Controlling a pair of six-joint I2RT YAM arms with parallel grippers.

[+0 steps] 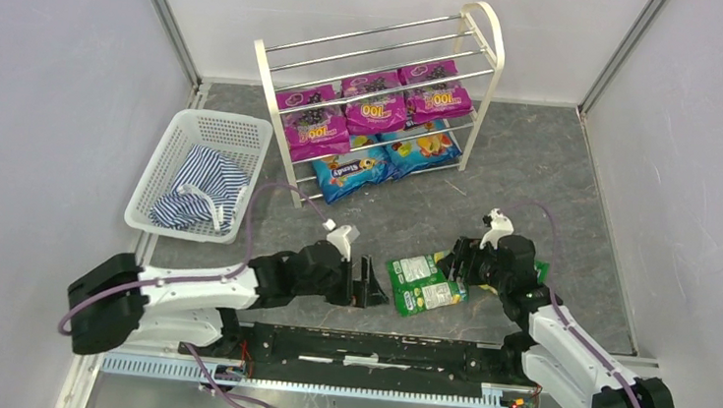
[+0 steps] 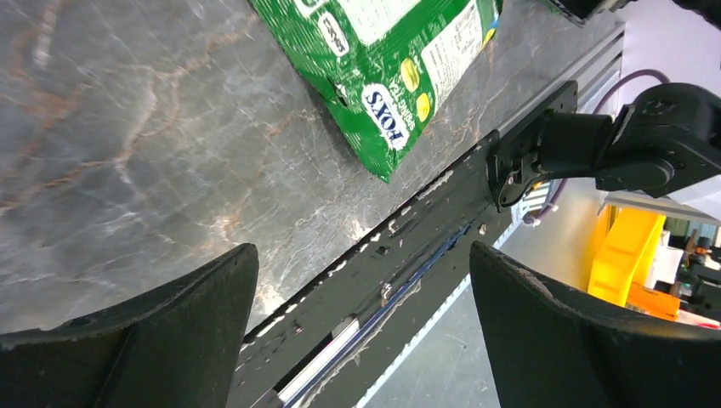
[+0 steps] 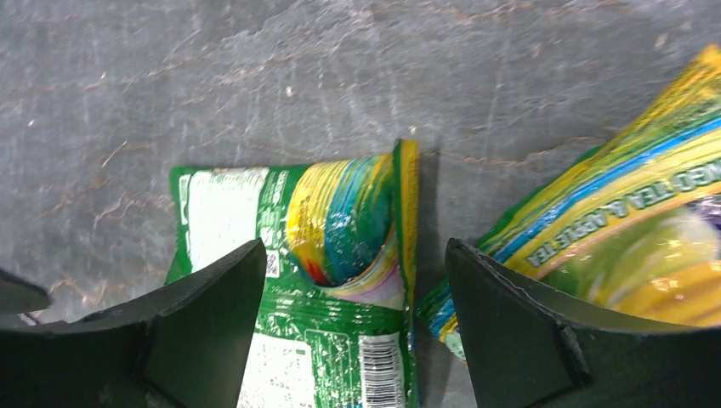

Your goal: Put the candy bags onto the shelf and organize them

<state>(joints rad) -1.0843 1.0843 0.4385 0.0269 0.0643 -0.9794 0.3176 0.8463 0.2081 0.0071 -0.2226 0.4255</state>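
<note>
Next, my right gripper slides the FOX'S bag [image 1: 421, 286] toward my left gripper and turns the bag around, because the green FOX'S bag's folded end [image 3: 350, 223] points toward the green-yellow bag.
One green FOX'S candy bag [image 1: 425, 284] lies flat on the grey table between my arms, its printed back up [image 3: 332, 246]. A second green-yellow bag [image 3: 612, 221] lies right beside it, mostly under my right wrist. My right gripper [image 3: 353, 248] is open and low over the first bag's right edge, a finger on either side of it. My left gripper [image 1: 372, 284] is open and empty just left of that bag [image 2: 383, 59]. The shelf [image 1: 269, 87] stands at the back, with three purple bags [image 1: 376, 102] on a middle tier and two blue bags [image 1: 386, 162] on the bottom tier.
A white lattice basket [image 1: 230, 133] holding a blue-and-white striped cloth [image 1: 201, 190] stands left of the shelf. The black base rail [image 1: 374, 348] runs along the near edge. Grey walls close in both sides.
</note>
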